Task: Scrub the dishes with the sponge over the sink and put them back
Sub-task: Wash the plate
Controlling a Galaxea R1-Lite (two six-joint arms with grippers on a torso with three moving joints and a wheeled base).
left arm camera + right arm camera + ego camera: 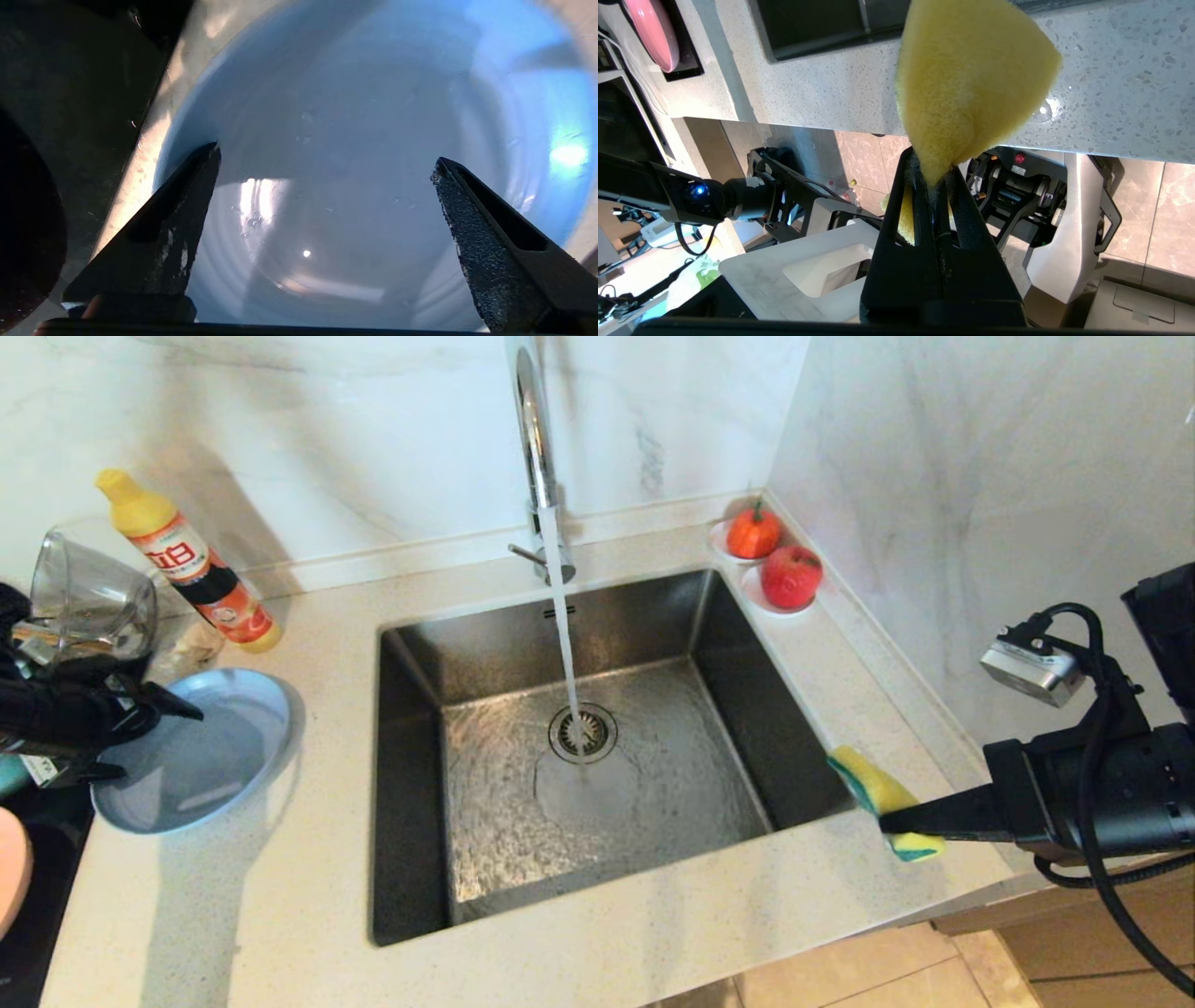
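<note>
The grey-blue plate's inside [325, 179] is under both fingers of my left gripper, so next I move back until they are on either side of the plate's near rim [164, 159] before I close them.
The grey-blue plate [201, 756] lies on the counter left of the sink [709, 644]. My left gripper [140, 728] hovers at the plate's left rim, open. In the left wrist view the plate [327, 93] fills the frame, and the left gripper [324, 161] has nothing between its wide-spread fingers. My right gripper [887, 821] is shut on the yellow and green sponge [878, 793] above the counter at the sink's front right corner. The right wrist view shows the sponge [971, 79] pinched in the gripper [931, 172]. The pink plate [11, 877] shows at the far left edge.
Water runs from the chrome faucet [532, 420] onto the drain strainer [583, 733]. A dish soap bottle [191, 565] and a clear glass jug [89, 597] stand behind the plate. Two red fruits [789, 574] sit in the back right corner, by the side wall.
</note>
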